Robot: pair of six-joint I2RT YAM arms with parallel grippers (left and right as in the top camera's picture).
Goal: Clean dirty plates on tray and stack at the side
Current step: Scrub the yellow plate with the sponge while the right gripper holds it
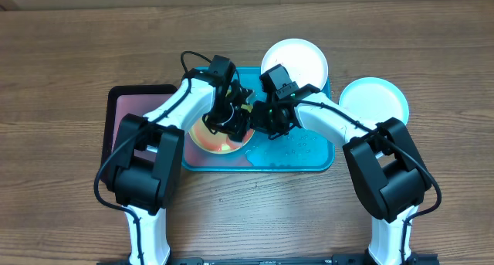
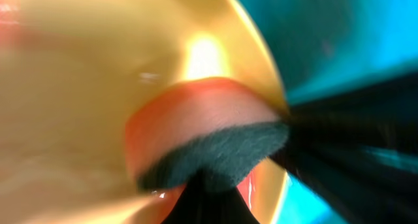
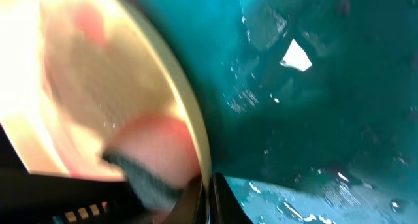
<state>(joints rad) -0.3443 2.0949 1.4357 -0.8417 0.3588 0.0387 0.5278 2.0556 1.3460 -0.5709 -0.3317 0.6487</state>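
Note:
Next, I sweep my left gripper back to the red smear (image 3: 89, 23) toward the plate's opposite rim, because the sponge is against the plate's rim (image 2: 277, 92) beside my right gripper.
The yellow plate (image 1: 210, 139), smeared red-orange, lies in the left part of the turquoise tray (image 1: 309, 153). My left gripper (image 1: 231, 120) is shut on a pink sponge with a dark green scouring face (image 2: 209, 142) and presses it on the plate (image 2: 65, 87). My right gripper (image 1: 265, 127) is shut on the plate's right rim (image 3: 196, 119), one finger on each side (image 3: 210, 196). The sponge also shows in the right wrist view (image 3: 153, 165). The white plate (image 1: 297, 60) rests at the tray's back right edge. The light blue plate (image 1: 376, 103) lies on the table right of the tray.
A smaller pinkish tray with a black rim (image 1: 135, 114) lies left of the turquoise tray, under the left arm. The turquoise tray's floor (image 3: 313, 87) is wet with droplets. The wooden table (image 1: 77, 49) surrounds everything.

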